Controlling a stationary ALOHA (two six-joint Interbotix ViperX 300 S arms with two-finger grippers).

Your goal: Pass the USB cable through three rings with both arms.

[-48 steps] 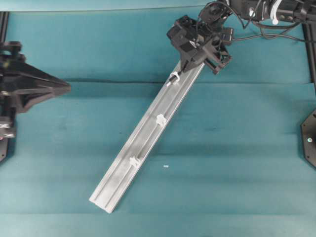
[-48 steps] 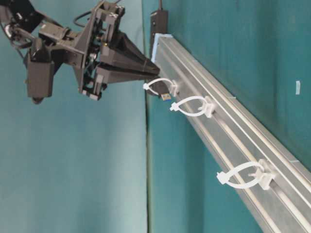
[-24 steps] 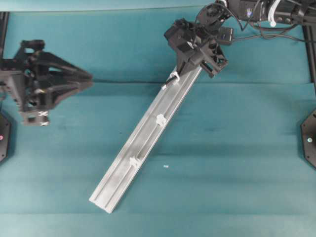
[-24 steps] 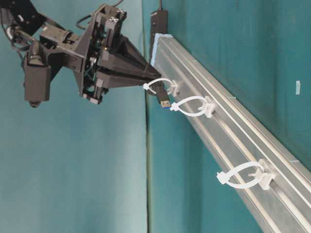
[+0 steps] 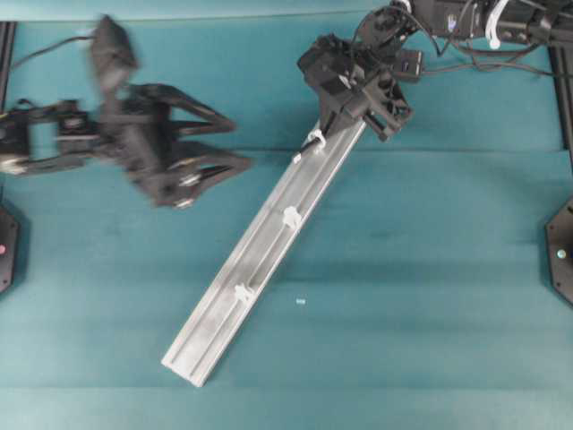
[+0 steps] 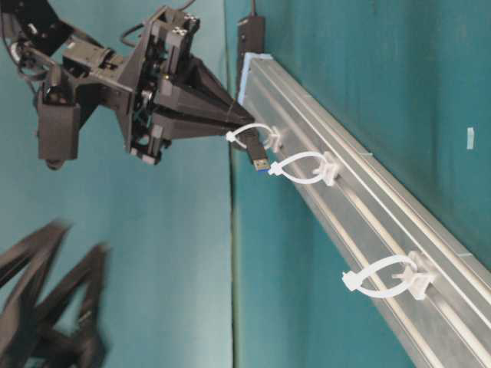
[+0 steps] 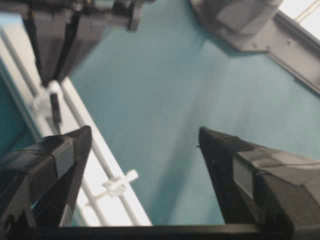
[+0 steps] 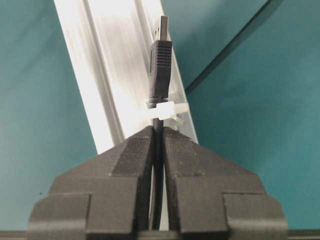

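The USB cable (image 5: 309,148) will slide through after the plug (image 5: 297,158) when the robot pulls, because the plug sticks out clear of the first white ring.
The USB cable's plug (image 8: 160,65) sticks through the first white ring (image 8: 162,111) at the far end of the silver rail (image 5: 260,260). My right gripper (image 8: 158,129) is shut on the cable just behind that ring; it also shows in the overhead view (image 5: 333,125) and the table-level view (image 6: 245,119). The plug (image 6: 258,157) hangs short of the second ring (image 6: 303,167); the third ring (image 6: 383,277) is empty. My left gripper (image 5: 242,143) is open, empty and blurred, left of the rail. In the left wrist view (image 7: 144,132) its jaws stand wide apart.
A black hub (image 6: 251,34) sits at the rail's far end. A small white scrap (image 5: 301,302) lies on the teal cloth right of the rail. A black arm base (image 5: 562,251) stands at the right edge.
My left arm has swung from the left edge towards the rail, gripper open. My right gripper pushed the plug slightly further through the first ring, then held still.
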